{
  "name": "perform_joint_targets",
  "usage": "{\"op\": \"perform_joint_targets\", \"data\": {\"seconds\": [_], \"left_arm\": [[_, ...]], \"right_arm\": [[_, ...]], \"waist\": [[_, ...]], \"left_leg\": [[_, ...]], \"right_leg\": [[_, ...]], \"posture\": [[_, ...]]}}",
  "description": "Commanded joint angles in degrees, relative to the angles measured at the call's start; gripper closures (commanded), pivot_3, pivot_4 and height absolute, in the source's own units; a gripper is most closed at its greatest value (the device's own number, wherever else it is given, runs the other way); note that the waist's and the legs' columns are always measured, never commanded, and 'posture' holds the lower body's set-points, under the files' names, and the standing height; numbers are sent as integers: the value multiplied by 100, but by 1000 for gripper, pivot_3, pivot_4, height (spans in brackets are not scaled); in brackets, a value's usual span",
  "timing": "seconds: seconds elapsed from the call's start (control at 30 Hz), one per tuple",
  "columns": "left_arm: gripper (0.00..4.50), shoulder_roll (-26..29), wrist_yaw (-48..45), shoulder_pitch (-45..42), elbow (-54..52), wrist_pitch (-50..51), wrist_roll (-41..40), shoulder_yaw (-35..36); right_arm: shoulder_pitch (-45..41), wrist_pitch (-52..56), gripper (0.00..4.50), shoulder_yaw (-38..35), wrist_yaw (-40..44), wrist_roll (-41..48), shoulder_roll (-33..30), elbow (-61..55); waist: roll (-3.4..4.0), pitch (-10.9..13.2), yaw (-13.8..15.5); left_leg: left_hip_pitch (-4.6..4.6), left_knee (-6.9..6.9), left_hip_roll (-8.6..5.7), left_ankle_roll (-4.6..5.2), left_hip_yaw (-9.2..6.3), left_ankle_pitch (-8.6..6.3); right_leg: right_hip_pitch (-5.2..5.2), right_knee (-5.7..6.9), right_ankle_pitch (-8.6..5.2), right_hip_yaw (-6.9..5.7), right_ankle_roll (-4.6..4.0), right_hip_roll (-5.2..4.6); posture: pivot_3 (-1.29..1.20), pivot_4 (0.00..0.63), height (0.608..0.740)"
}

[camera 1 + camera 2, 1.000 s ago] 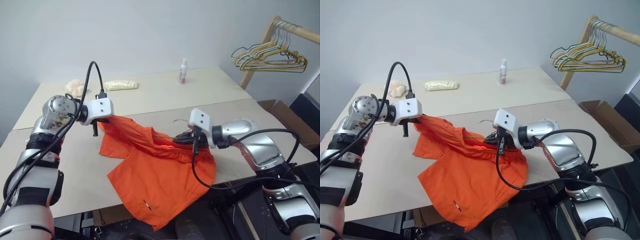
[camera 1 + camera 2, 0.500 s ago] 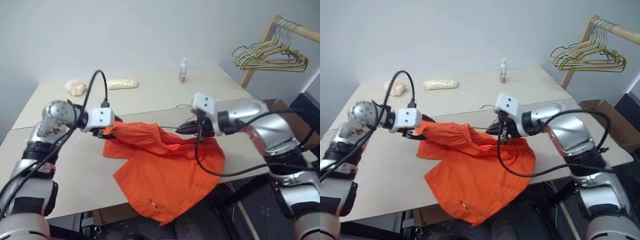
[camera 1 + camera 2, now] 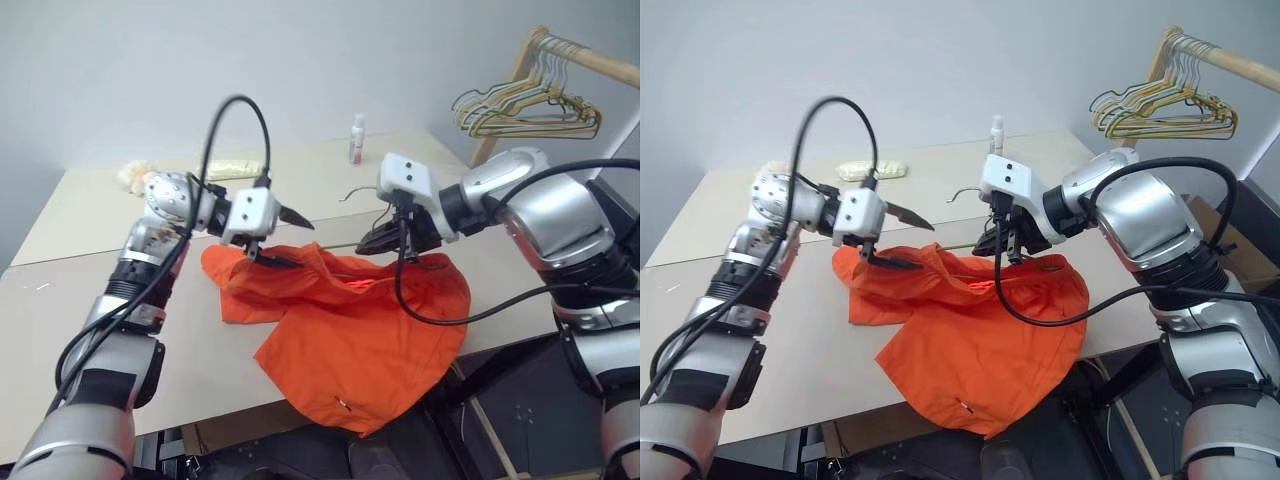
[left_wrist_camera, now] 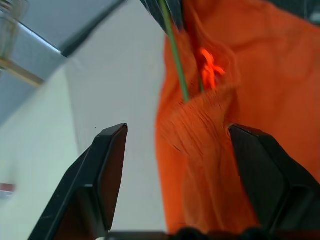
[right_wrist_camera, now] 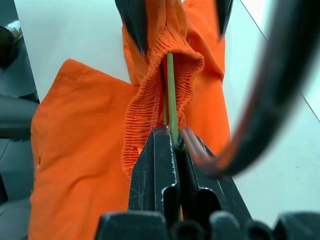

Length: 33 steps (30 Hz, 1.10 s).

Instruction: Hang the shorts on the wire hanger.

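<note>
The wire goes into the gathered waistband (image 4: 185,97), so I expect the hanger (image 3: 342,245) to stay caught when my left gripper holds the waistband and my right gripper opens.
The orange shorts (image 3: 350,320) lie crumpled on the table, one leg hanging over the front edge. My right gripper (image 3: 383,241) is shut on the thin olive wire hanger (image 5: 171,90), holding it raised above the table. The wire runs from its fingers into the gathered waistband (image 5: 150,95). The hanger's small hook (image 3: 351,193) sticks up behind that hand. My left gripper (image 3: 285,240) is open just left of the right one. In the left wrist view its fingers (image 4: 107,175) stand on either side of the bunched waistband (image 4: 200,125) and grip nothing.
A wooden rack with a bunch of yellow and green hangers (image 3: 520,105) stands at the back right. A small bottle (image 3: 357,140), a yellow packet (image 3: 225,170) and a pale lump (image 3: 130,175) sit on the far table. The table's front edge (image 3: 200,415) is close.
My left gripper let go of the shorts' edge, opened and swung right toward the waistband. My right gripper rose with the hanger. The camera view also shifted.
</note>
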Motion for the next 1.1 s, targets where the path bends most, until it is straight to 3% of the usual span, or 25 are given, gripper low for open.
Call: {"op": "perform_joint_targets", "data": {"seconds": [0.03,0.1,0.2,0.5,0.67,0.8,1.0,1.1], "left_arm": [[994,-35,-161,-357,305,-353,209,-131],[994,-63,-100,-405,507,-579,433,-259],[1566,-178,122,-457,715,-576,606,-291],[4341,-265,237,-436,740,-477,586,-174],[4498,-262,402,-307,566,-201,578,-63],[4500,-184,451,-169,425,143,493,67],[4500,-60,538,49,201,475,475,179],[4500,-35,546,91,157,526,466,185]], "right_arm": [[-241,-111,4500,-2,110,-79,-11,-10],[-273,-100,4500,-1,128,-99,6,6],[-303,-54,4500,-40,126,-82,38,0],[-261,-27,4500,-96,22,-89,121,-29],[-96,-374,4500,-144,-191,-238,192,-42],[-28,-185,3373,-359,-500,-361,-29,-35],[183,233,1164,-1324,-464,118,-821,-689],[706,305,94,-1868,-356,365,-1380,-1060]], "waist": [[0,0,-73],[0,0,-100],[0,0,-113],[0,0,-118],[0,0,-124],[0,0,-130],[2,1,-104],[0,0,-98]], "left_leg": [[-3,0,1,0,0,0],[-3,0,0,0,0,0],[-1,1,1,1,0,0],[-3,1,1,1,0,0],[-2,1,1,1,0,0],[-3,2,1,1,0,0],[-13,2,1,2,-2,-1],[-11,2,2,3,-2,-1]], "right_leg": [[-2,2,0,0,0,0],[0,2,0,0,0,-1],[0,0,0,1,0,-2],[-2,4,0,2,0,-1],[-2,8,0,2,0,-1],[-3,36,0,2,0,-2],[-10,35,0,1,0,-3],[-7,30,0,1,0,-3]], "posture": [[-289,0,740],[-291,0,740],[-296,0,740],[-295,0,740],[-298,0,740],[-302,0,740],[-308,0,740],[-307,0,740]]}}
